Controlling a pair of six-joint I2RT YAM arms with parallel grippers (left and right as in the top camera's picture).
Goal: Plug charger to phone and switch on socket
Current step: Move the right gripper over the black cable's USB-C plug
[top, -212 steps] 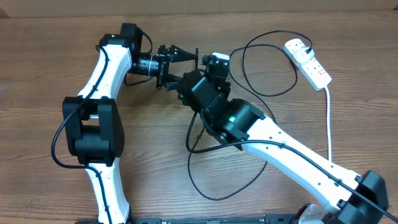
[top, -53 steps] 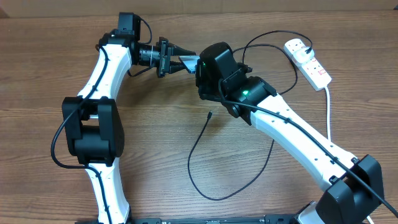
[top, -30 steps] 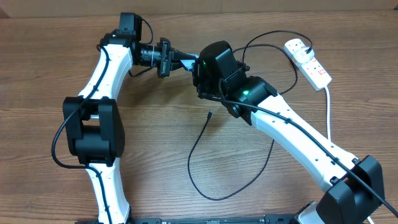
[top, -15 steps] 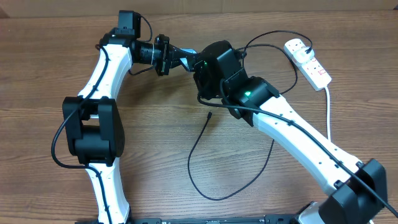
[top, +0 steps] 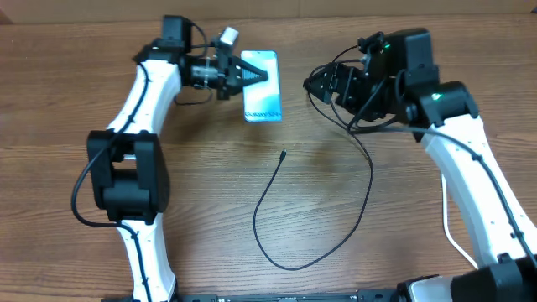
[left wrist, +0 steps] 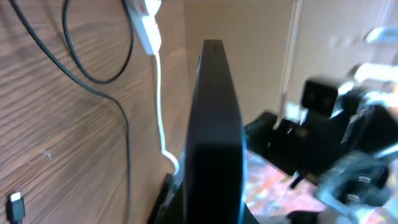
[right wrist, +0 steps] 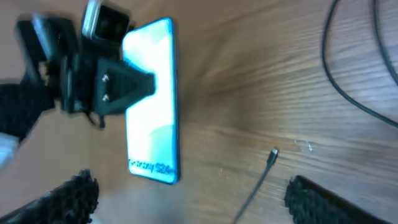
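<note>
My left gripper is to pull the phone back while my right gripper takes the connector (top: pixel 283 156) first, because the charger's connector is lying loose near the phone's lower edge (top: pixel 263 119).
The phone (top: pixel 261 94), with its light blue screen facing up, is held at its top left edge by my left gripper (top: pixel 254 74), which is shut on it. In the left wrist view the phone (left wrist: pixel 215 118) shows edge-on as a dark slab between the jaws. The right wrist view shows the phone (right wrist: pixel 152 99) and the left gripper (right wrist: pixel 121 84). The charger's connector tip (top: pixel 284 154) lies free on the table below the phone; its cable (top: pixel 295 267) loops toward the right. My right gripper (top: pixel 313 84) hangs open and empty right of the phone. The socket (left wrist: pixel 144 17) shows only in the left wrist view.
The right arm (top: pixel 436 101) covers the socket's place in the overhead view. The thick white cord (top: pixel 445 210) runs down the right side of the table. Black cable loops (left wrist: pixel 93 74) lie near the socket. The connector tip (right wrist: pixel 272 155) lies free on the table below the phone.
My right gripper has opened and swung away to the right, off the phone. The phone now shows fully, held by the left gripper alone. The cable tip has not moved.
</note>
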